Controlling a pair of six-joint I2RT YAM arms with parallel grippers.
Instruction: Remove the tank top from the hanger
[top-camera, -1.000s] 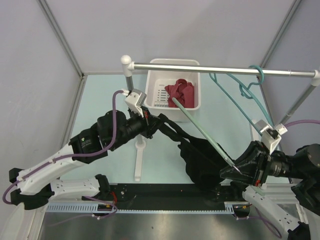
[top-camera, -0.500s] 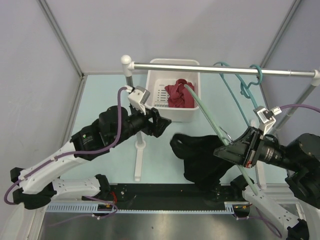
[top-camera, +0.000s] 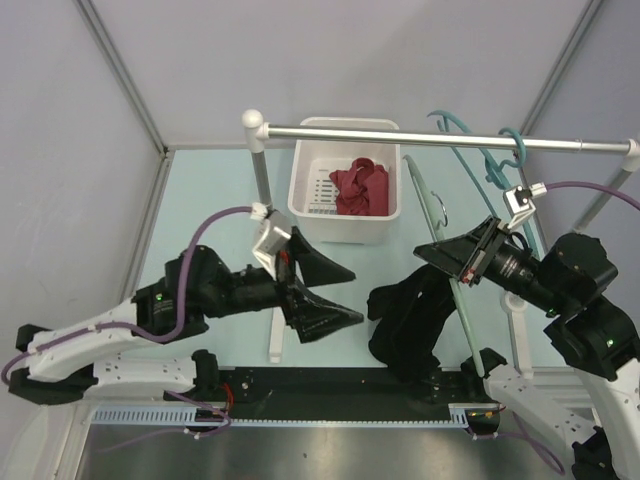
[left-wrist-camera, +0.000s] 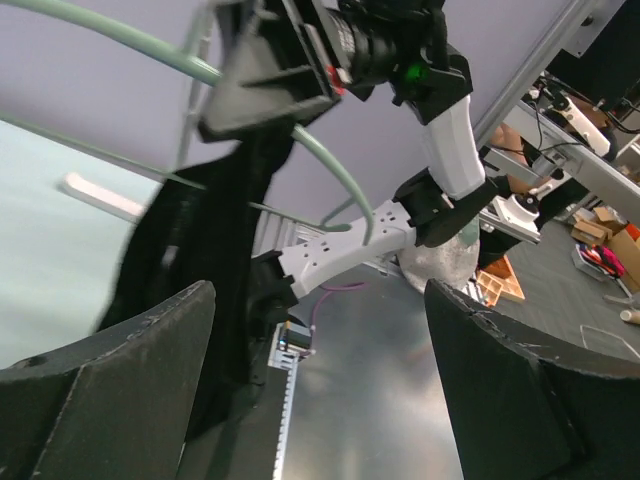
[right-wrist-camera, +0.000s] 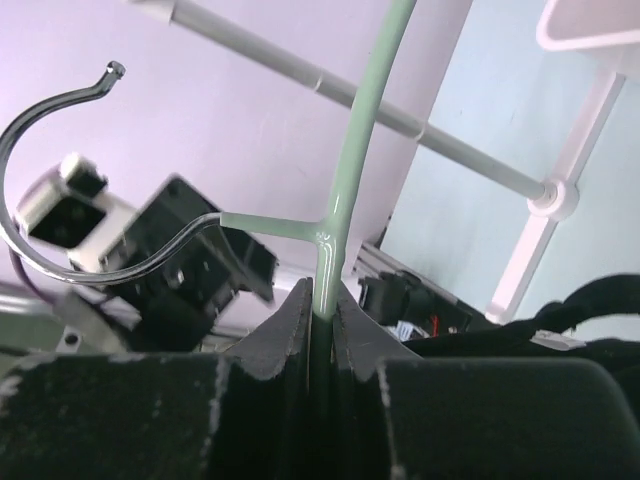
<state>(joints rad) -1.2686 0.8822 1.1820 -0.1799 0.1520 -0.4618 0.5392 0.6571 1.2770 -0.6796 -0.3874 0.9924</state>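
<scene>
The robot's right gripper is holding the hanger above the tank top (top-camera: 412, 318), so next the left gripper grips the hanger (top-camera: 429, 213) close to its hook to free the right gripper for the cloth.
The black tank top (top-camera: 402, 322) slumps on the table at the near middle, one strip rising toward the pale green hanger (top-camera: 437, 235). My right gripper (top-camera: 432, 254) is shut on the hanger's arm just beside the stem (right-wrist-camera: 345, 180) of its metal hook (right-wrist-camera: 40, 120), with black cloth (right-wrist-camera: 565, 310) beneath it. Whether the top still loops over the hanger's lower arm I cannot tell. My left gripper (top-camera: 355, 294) hangs open to the left of the top, nothing between its fingers (left-wrist-camera: 110, 380). In the left wrist view the top (left-wrist-camera: 205, 240) dangles under the hanger's arm (left-wrist-camera: 335, 170).
A white basket (top-camera: 345, 125) holding red cloth (top-camera: 360, 188) stands at the back under the metal rail (top-camera: 420, 137). Teal hangers (top-camera: 490, 165) hang on the rail at the right. The rail's white foot (top-camera: 278, 330) lies close to my left gripper.
My left gripper let go of the tank top, opened wide and moved toward the near side. My right gripper moved the hanger toward the back and turned it; the top slid toward the right.
</scene>
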